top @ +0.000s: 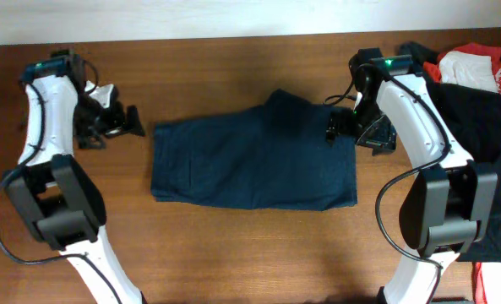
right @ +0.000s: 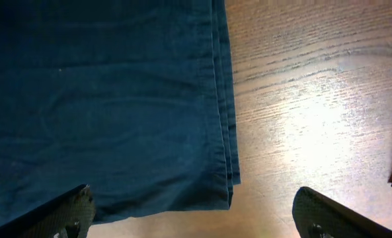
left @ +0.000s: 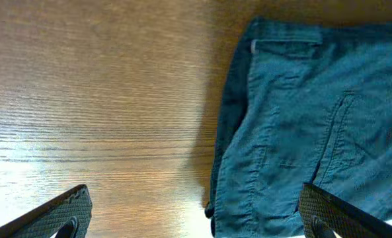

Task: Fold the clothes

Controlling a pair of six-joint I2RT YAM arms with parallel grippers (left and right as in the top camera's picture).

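The shorts' side edge (left: 231, 125) is soft and wrinkled, so I expect the dark navy-blue shorts (left: 301, 132) to bend and droop from my left gripper when I lift them.
The dark navy-blue shorts (top: 252, 160) lie folded flat in the middle of the wooden table. My left gripper (top: 130, 122) is open and empty, just left of the shorts' left edge; its wrist view shows the seamed shorts (left: 301, 125) under its right finger. My right gripper (top: 339, 128) is open and empty over the shorts' upper right corner; its wrist view shows the layered folded edge (right: 225, 132). A black garment (top: 478, 118) and a red-and-white one (top: 478, 66) lie piled at the right.
Bare wooden table (top: 233, 253) surrounds the shorts. The pile of clothes covers the right edge, with more red-and-white cloth (top: 497, 283) at the bottom right. A pale wall strip runs along the far edge.
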